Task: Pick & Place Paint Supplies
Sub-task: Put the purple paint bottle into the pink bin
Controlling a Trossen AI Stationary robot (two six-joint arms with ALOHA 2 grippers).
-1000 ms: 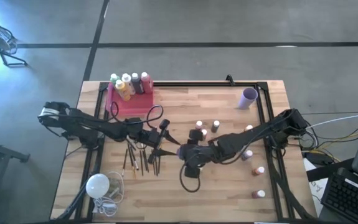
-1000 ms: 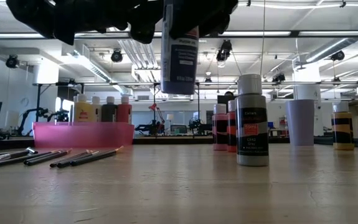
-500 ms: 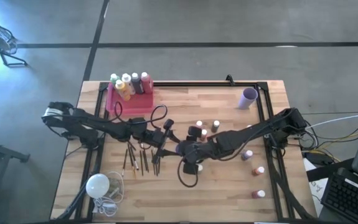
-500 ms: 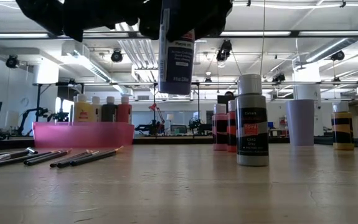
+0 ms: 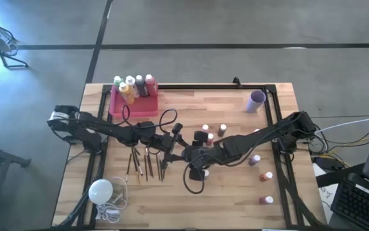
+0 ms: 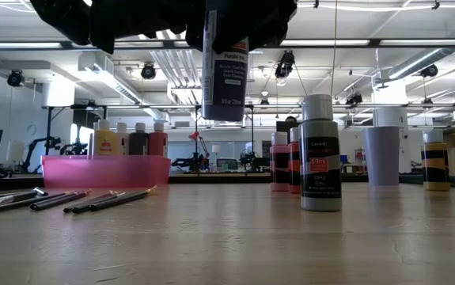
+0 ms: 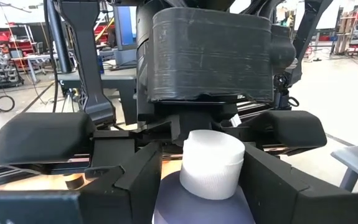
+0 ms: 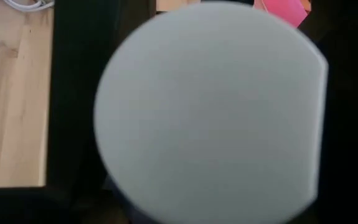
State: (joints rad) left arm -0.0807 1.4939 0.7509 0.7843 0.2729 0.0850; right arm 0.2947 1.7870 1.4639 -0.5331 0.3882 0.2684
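Next, my left gripper takes over the bottle (image 6: pixel 225 79), because my right gripper is holding the dark purple bottle far from the pink tray (image 5: pixel 139 106) on my left gripper's side.
A dark purple paint bottle (image 6: pixel 225 71) with a white cap (image 7: pixel 211 165) hangs upright above the table's middle, held by my right gripper (image 5: pixel 192 154). My left gripper (image 5: pixel 171 142) is closed on the bottle. It faces the bottle level from the table's left, and its fingers touch the bottle's sides. In the high view the arms hide the bottle. Several black-handled paintbrushes (image 5: pixel 145 163) lie flat on the wood below my left gripper. A pink tray (image 5: pixel 133 106) at the far left holds several bottles (image 5: pixel 133 86) standing on their bases. My right gripper pinches the bottle by its body, below the cap, between its two fingers (image 7: pixel 138 180). The fingers come from above, slanting down from the table's right. The bottle hangs upright with its cap up, well clear of the table.
Loose bottles stand at centre right (image 5: pixel 213 131) and near the right edge (image 5: pixel 264 176). A grey-labelled one (image 6: pixel 320 154) is close to the low camera. A lilac cup (image 5: pixel 256 101) stands at the far right. A white bulb with a cord (image 5: pixel 101 190) lies near left.
My left gripper has gone toward the table's right edge, up to the held bottle. My right gripper has carried the bottle a little toward the table's left. The bottle stays upright and clear of the table.
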